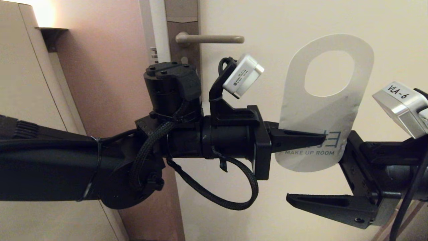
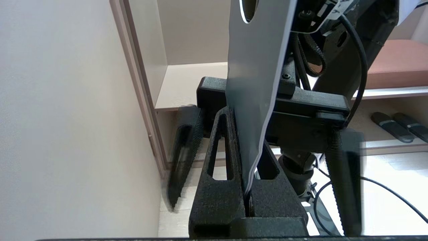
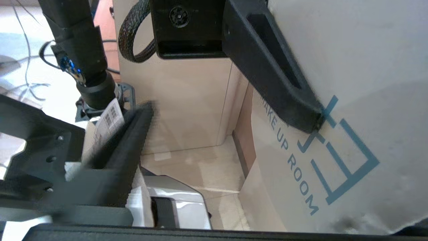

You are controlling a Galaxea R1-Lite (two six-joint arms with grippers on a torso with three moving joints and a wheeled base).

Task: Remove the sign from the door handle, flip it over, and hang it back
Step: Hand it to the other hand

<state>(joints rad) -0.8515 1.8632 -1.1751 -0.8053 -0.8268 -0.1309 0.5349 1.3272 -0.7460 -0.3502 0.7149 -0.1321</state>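
Next, I take the sign's lower end with my right gripper before my left gripper moves back, because my left gripper is reaching across the sign's way to the door handle.
The sign is off the door handle, which sticks out bare from its tall backplate at the upper middle. The sign stands upright to the handle's right, oval hole on top, white "MAKE UP ROOM" side facing me. My left gripper is shut on its lower part, reaching in from the left. In the left wrist view the sign sits pinched between the left gripper's fingers. My right gripper is open at the sign's lower right; one finger shows below it, the other is hidden behind it.
The cream door fills the background. A pinkish wall and a beige cabinet stand to the left. In the left wrist view an open shelf holds dark slippers. The right arm's camera block sits just right of the sign.
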